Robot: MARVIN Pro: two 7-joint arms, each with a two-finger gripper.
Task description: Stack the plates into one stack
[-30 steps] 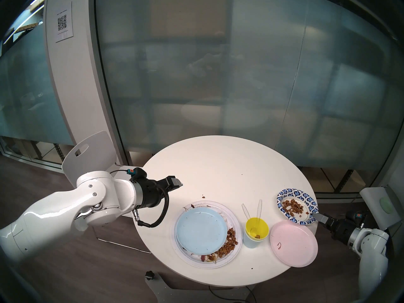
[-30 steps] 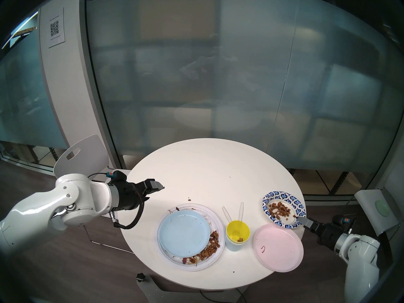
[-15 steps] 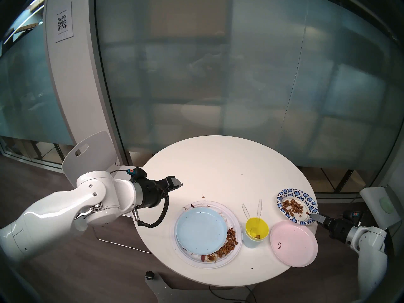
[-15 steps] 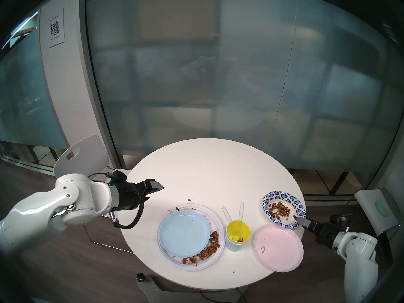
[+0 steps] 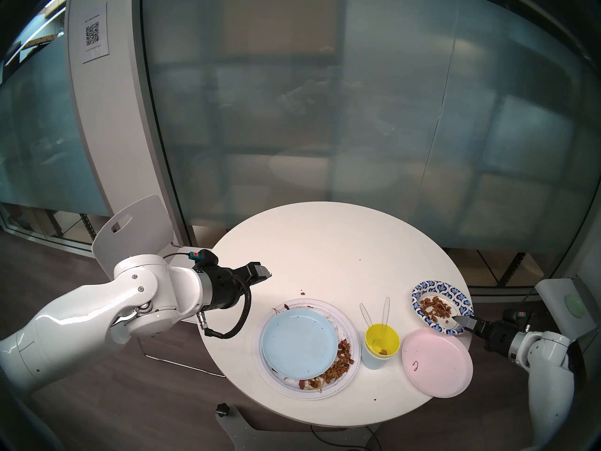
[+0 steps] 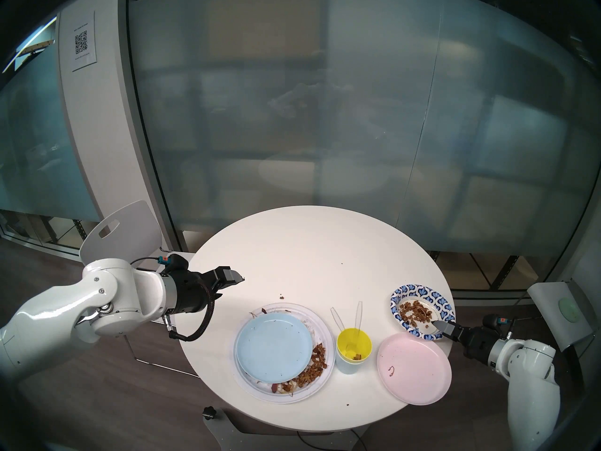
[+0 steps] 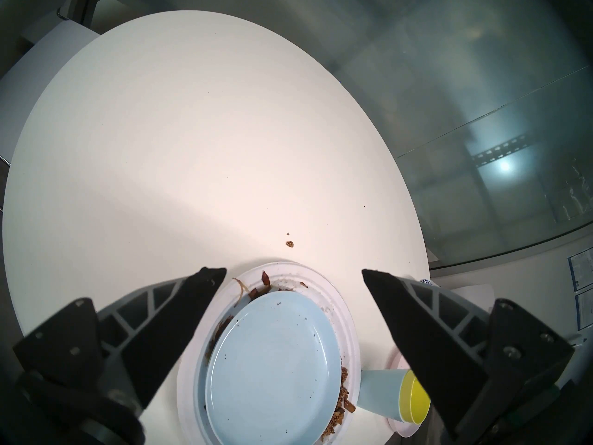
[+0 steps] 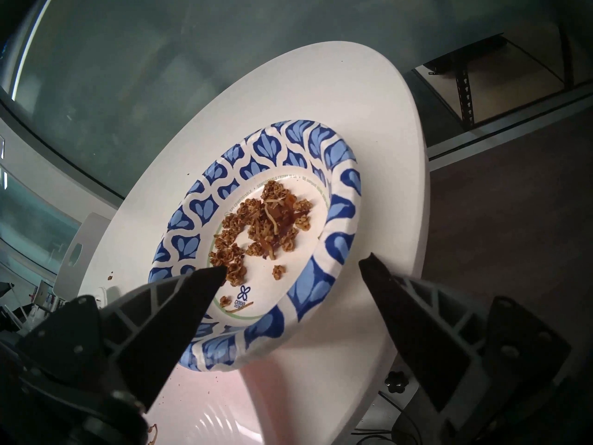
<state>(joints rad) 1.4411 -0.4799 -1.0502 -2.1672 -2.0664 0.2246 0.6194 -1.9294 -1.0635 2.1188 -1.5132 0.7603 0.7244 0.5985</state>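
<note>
The brown crumbs [image 5: 434, 308] will travel along inside when I carry the patterned paper plate to the pink plate, because the patterned paper plate's raised rim [image 5: 438, 286] goes around them.
A light blue plate [image 5: 299, 343] lies on a large white plate [image 5: 353, 365] holding food scraps, at the table's front left. The pale pink plate [image 5: 435, 362] sits at the front right. Behind it is the blue-white patterned paper plate [image 5: 432, 286] with brown crumbs. My right gripper [image 5: 461, 320] is open at that plate's near right rim [image 8: 308, 283]. One fingertip [image 8: 211, 274] is over the plate's inside and the other [image 8: 372, 267] is outside the rim. My left gripper [image 5: 268, 274] hovers open and empty over the table's left side, behind the white plate [image 7: 321, 280].
A yellow cup [image 5: 382, 341] nested in a light blue cup [image 5: 374, 362] holds two clear plastic utensils [image 5: 385, 310], between the white and pink plates. A few crumbs [image 5: 302, 293] lie on the round white table [image 5: 325, 245]. A white chair [image 5: 136, 229] stands at the left.
My right gripper has slid left and inward, so its upper finger now reaches over the patterned plate's rim. The left arm and all plates have stayed put.
</note>
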